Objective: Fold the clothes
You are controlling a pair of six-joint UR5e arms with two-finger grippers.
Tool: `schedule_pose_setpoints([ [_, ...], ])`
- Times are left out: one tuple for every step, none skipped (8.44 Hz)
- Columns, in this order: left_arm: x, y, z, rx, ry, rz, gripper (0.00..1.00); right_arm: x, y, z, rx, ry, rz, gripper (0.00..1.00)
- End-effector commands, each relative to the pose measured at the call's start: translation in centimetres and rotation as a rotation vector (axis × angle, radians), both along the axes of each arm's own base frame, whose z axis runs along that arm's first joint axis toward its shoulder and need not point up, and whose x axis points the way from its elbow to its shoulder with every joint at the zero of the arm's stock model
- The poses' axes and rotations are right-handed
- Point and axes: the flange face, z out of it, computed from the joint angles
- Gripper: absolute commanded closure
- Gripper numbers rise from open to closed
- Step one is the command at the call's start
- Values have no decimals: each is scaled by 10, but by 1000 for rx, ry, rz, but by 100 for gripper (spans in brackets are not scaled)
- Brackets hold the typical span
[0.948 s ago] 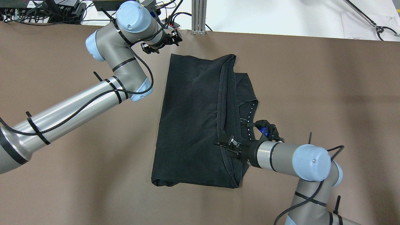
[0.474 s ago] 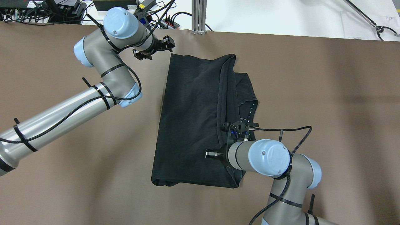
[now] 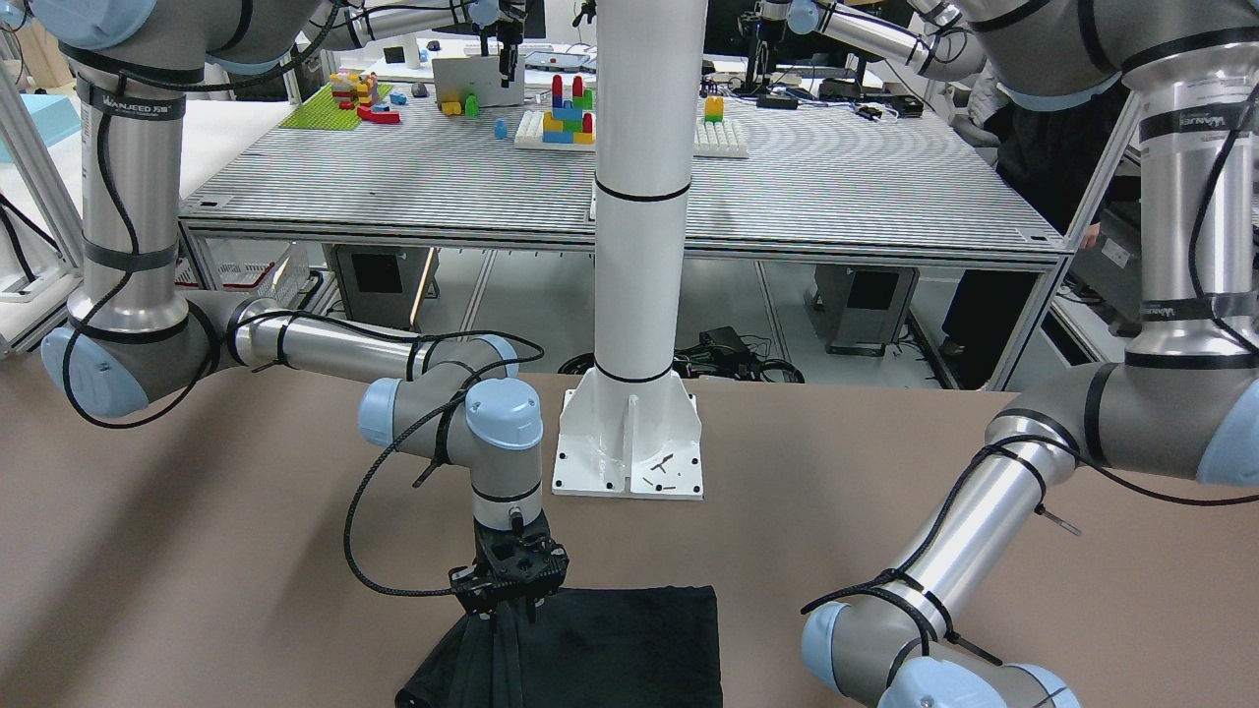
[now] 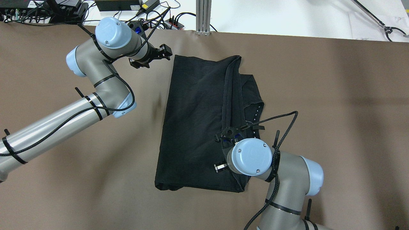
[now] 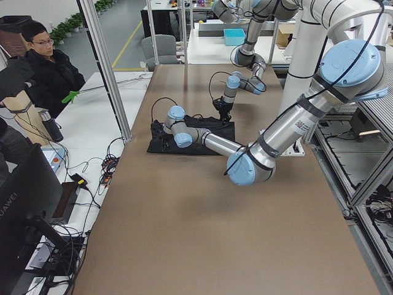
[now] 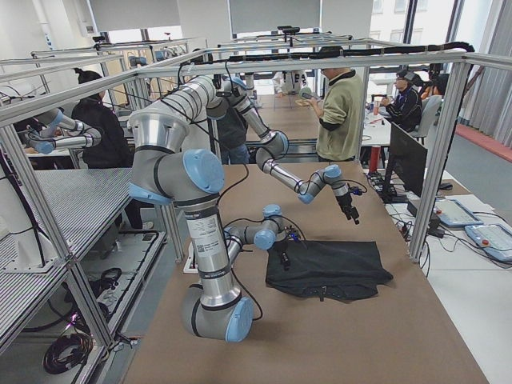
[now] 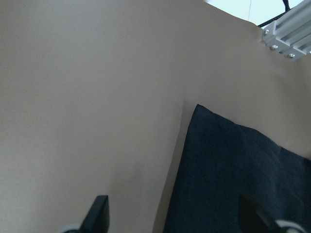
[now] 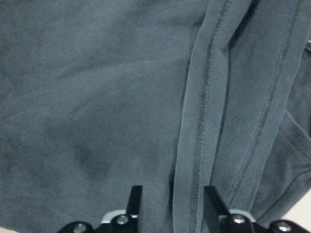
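Observation:
I expect the hemmed fold to smooth out into a flat edge when I pull it back toward my base, because it is bunched into a loose fold next to another seam.
The black garment lies folded on the brown table, its hemmed edge running along the right fold. My right gripper points straight down over that hem near the garment's near right part. Its fingers are apart and the hem lies bunched in a loose fold between them. It also shows in the front-facing view. My left gripper is wide open and empty. It hovers over bare table just left of the garment's far left corner.
The white pillar stands on its base plate at the robot's side of the table. Cables and power strips lie beyond the far edge. An aluminium post stands past the far edge. Operators are visible in the side views.
My left arm has drawn back to the left, away from the garment's far left corner. My right wrist has swung from lying level to pointing down over the hem.

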Motion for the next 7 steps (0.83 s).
schedule_pose_setpoints([
  [-2,1,15,-7,-18,-28,6,-25,28,-21,69,161,-41,55],
  [-1,2,18,-11,-19,-29,6,-27,31,-18,69,177,-49,58],
  [2,4,16,-12,-15,-27,6,-28,31,-13,68,192,-52,62],
  [4,5,17,-14,-17,-29,6,-29,29,-11,103,211,-75,62],
  [3,12,28,-20,-21,-41,6,-32,26,-8,127,232,-73,62],
  [-3,25,35,-10,-14,-38,6,-34,26,-8,129,234,-74,59],
  [-5,30,37,-8,-11,-35,6,-34,26,-5,127,238,-75,59],
])
